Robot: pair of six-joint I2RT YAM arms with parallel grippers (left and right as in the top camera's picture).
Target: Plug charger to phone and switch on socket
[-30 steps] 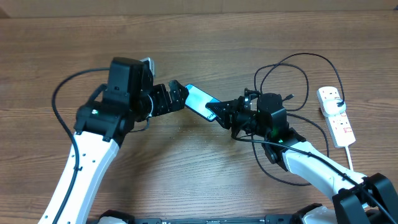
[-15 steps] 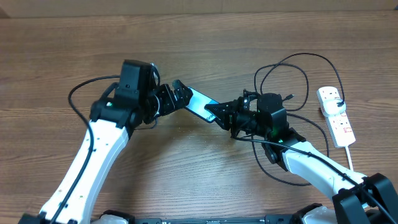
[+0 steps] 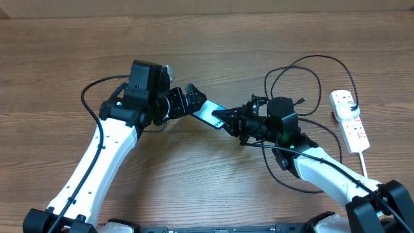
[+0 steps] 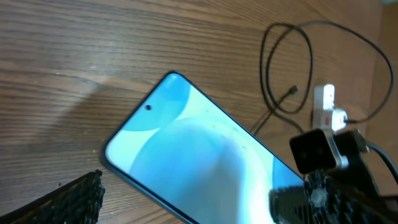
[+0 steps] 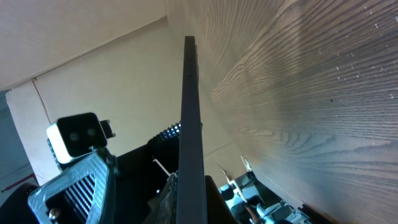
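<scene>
The phone's screen (image 4: 193,143) lies at a slant across the open fingers of my left gripper, so I should turn my left gripper until the phone's edge (image 4: 147,191) points in between those fingers, and only then close them to take it over.
The phone (image 3: 208,110), its blue screen lit, is held tilted above the table between the two arms. My right gripper (image 3: 228,118) is shut on its right end; the right wrist view shows the phone edge-on (image 5: 189,112) between the jaws (image 5: 186,199). My left gripper (image 3: 189,100) is open and over the phone's left end; its fingers (image 4: 193,202) face the screen (image 4: 186,143), which lies at a slant across them. The charger cable (image 3: 319,83) lies looped at the right, and its connector tip (image 4: 292,91) rests loose on the table. The white socket strip (image 3: 349,120) lies at the far right.
The wooden table (image 3: 194,39) carries little else. The socket strip also shows in the left wrist view (image 4: 324,106), behind the right arm's camera (image 4: 317,149). Black arm cables run beside both arms.
My left arm has moved right, bringing its open gripper over the phone's left end. The right arm and the phone have hardly moved.
</scene>
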